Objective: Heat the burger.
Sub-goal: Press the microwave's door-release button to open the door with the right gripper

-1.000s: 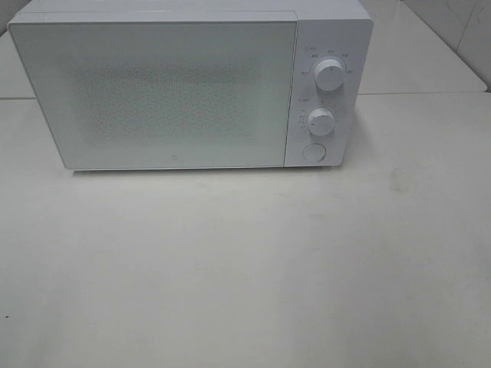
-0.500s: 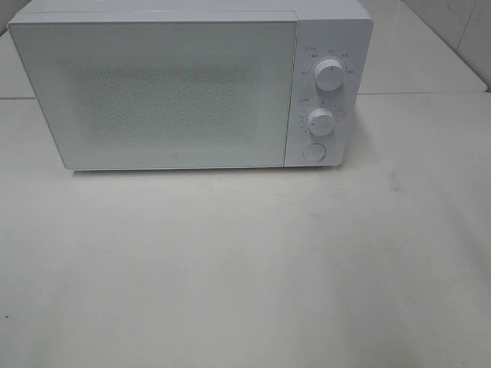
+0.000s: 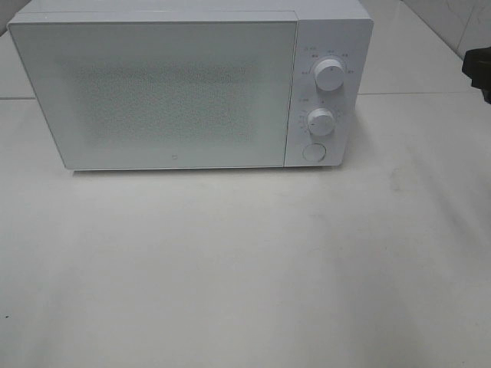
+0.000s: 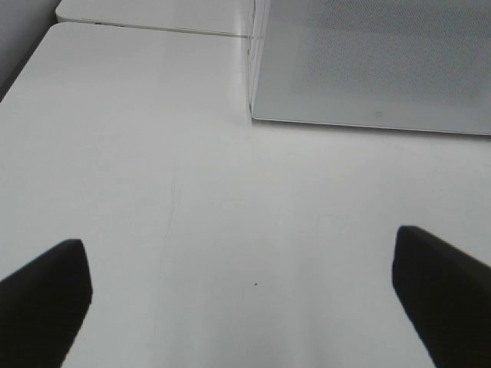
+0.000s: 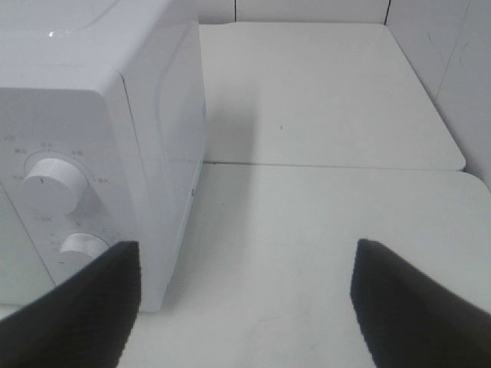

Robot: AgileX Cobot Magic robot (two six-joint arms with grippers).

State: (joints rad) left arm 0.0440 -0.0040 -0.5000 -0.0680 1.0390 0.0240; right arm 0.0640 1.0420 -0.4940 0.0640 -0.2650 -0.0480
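My right gripper is on its way to the round button (image 3: 314, 152), with the door shut and the space before the panel (image 3: 316, 188) clear. It should keep going and close its fingers there to press.
The burger is out of view in every frame. A white microwave (image 3: 176, 84) stands at the back of the table with its frosted door (image 3: 153, 92) shut; nothing shows through it. Its panel has two knobs, upper (image 3: 330, 74) and lower (image 3: 321, 121), above a round button (image 3: 313, 152). My left gripper (image 4: 238, 253) is open and empty above the table, in front of the microwave's left front corner (image 4: 252, 115). My right gripper (image 5: 247, 253) is open and empty, just right of the microwave's knob side (image 5: 165, 115). A dark part of my right arm (image 3: 479, 69) shows at the exterior view's right edge.
The white table (image 3: 245, 268) spreads in front of the microwave. A seam (image 5: 330, 165) joins a second tabletop behind it. A tiled wall (image 5: 460, 69) rises at the far right.
A dark part of my right arm has come into the exterior view at the right edge. The microwave has not moved and its door stays shut.
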